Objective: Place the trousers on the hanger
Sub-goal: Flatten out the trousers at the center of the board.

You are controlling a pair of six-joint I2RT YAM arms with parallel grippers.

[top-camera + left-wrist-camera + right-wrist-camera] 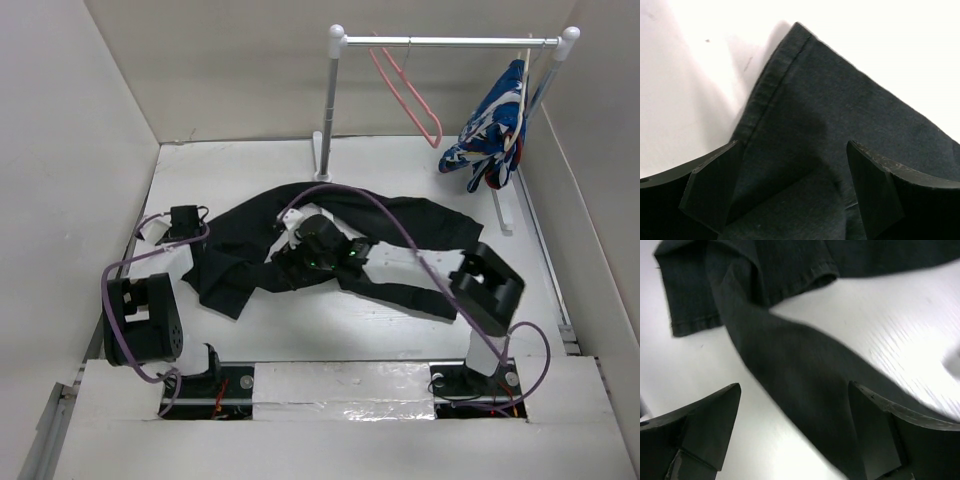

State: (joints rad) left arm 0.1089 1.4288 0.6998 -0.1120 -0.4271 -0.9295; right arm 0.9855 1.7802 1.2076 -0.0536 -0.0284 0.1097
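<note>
The robot's left gripper should pull the far leg's hemmed end free while the robot's right gripper holds the waist's far corner (477, 229), because the legs overlap (234, 266) near their hems.
The black trousers (400, 225) lie crumpled on the white table, legs stretched to the left, waist at the right. The pink hanger (408, 92) hangs empty on the white rail (450, 42) at the back. My left gripper (200, 232) is open at the trousers' left edge; in the left wrist view (792, 150) its jaws stand wide just above a hemmed corner of the cloth (840, 100). My right gripper (282, 260) is open low over the middle of the trousers; in the right wrist view (794, 387) its jaws straddle a strip of trouser leg (790, 355), holding nothing.
A blue, white and red patterned garment (492, 125) hangs at the right end of the rail. The rail's posts stand at the back centre (327, 120) and back right (540, 100). White walls enclose the table on the left, back and right.
</note>
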